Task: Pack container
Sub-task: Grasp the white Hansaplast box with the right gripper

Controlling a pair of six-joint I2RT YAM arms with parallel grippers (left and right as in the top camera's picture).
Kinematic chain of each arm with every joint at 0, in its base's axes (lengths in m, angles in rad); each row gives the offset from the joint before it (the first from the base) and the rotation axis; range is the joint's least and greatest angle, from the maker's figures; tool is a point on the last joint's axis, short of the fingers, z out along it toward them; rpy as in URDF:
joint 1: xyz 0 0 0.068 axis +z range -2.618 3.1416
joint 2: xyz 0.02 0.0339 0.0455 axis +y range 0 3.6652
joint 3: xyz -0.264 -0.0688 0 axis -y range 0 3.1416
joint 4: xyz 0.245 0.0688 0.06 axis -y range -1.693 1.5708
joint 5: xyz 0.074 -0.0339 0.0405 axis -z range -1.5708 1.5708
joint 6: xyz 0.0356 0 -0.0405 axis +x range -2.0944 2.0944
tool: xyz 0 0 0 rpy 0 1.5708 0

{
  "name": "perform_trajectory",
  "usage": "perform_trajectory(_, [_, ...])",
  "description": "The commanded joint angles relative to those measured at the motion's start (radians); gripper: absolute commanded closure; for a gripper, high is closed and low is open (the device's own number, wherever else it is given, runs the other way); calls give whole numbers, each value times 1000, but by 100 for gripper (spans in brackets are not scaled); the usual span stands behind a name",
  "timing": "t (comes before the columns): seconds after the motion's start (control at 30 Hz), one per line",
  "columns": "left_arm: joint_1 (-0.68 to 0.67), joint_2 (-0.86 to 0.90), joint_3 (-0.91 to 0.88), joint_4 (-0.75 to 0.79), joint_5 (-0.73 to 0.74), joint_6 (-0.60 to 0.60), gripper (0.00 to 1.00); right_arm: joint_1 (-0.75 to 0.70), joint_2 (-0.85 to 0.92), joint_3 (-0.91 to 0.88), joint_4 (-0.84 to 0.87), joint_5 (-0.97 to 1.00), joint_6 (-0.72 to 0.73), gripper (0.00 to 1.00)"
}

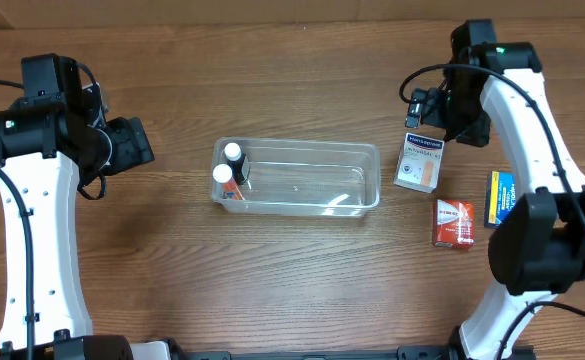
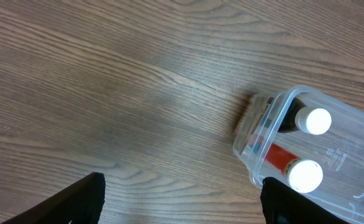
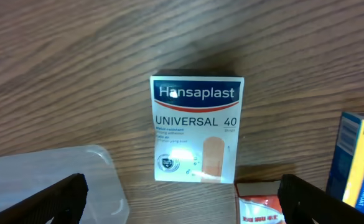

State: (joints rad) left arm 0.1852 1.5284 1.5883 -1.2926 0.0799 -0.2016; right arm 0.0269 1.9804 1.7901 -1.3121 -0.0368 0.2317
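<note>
The Hansaplast box (image 1: 418, 163) is on the other side of the container from my left gripper, so next my right gripper picks up the box and puts it down into the container's empty end (image 1: 346, 184).
The clear plastic container (image 1: 297, 177) lies mid-table, with two white-capped bottles (image 1: 228, 165) standing at its left end. It also shows in the left wrist view (image 2: 262, 134) and at the lower left of the right wrist view (image 3: 51, 180). My right gripper (image 3: 182, 205) is open and empty, above a white Hansaplast plaster box (image 3: 197, 129) that lies flat on the table (image 1: 417, 163). My left gripper (image 2: 182, 205) is open and empty, over bare wood left of the container. In the overhead view both grippers' fingers are visible beside the wrists.
A red and white box (image 1: 453, 222) lies right of the container's near corner, with a blue and yellow box (image 1: 499, 197) further right. Both show at the lower right of the right wrist view: the red box (image 3: 259, 205), the blue box (image 3: 359, 158).
</note>
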Motion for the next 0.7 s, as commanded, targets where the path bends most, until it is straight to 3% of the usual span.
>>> perform_trajectory(0.0, [4,-6,-7,4,18,23,18,-1,57,-16,-2,10,8,0])
perform_trajectory(0.33, [4,-6,-7,6,18,23,18,-5,108,-288,225,10,5,0])
perform_trajectory(0.5, [4,-6,-7,7,18,23,18,-5,108,-315,302,10,-3,0])
perform_trajectory(0.67, [4,-6,-7,7,18,23,18,-5,108,-315,309,10,-3,15])
